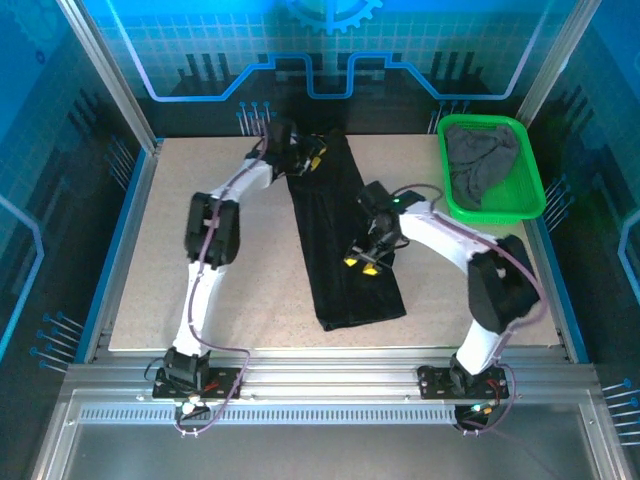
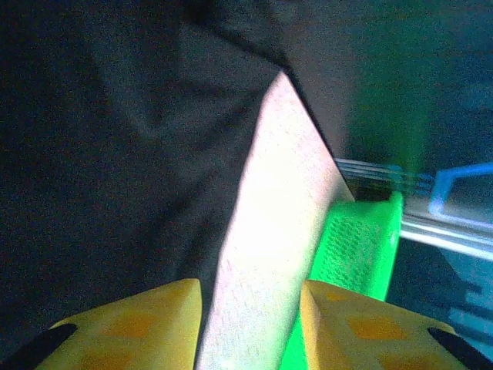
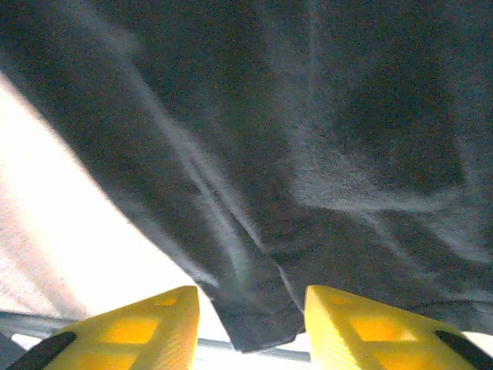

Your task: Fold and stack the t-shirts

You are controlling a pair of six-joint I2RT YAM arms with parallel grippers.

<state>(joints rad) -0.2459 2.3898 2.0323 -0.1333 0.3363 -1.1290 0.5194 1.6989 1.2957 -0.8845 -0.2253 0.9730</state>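
The black t-shirt lies in a long, flat strip. It should fold double onto itself, with its far end staying in place, when I lift the black t-shirt's near end over.
A black t-shirt lies folded into a long narrow strip down the middle of the table, from the far edge toward the near edge. My left gripper hovers at the strip's far end. Its yellow fingers stand open over bare table, with the black cloth just to their left. My right gripper is over the strip's right side, open, and a corner of the black cloth lies below the gap, unclamped. A dark grey t-shirt sits crumpled in the green basket.
The green mesh basket stands at the far right corner of the table, close to the left gripper's view. Metal frame rails run round the table. Bare tabletop lies on both sides of the strip.
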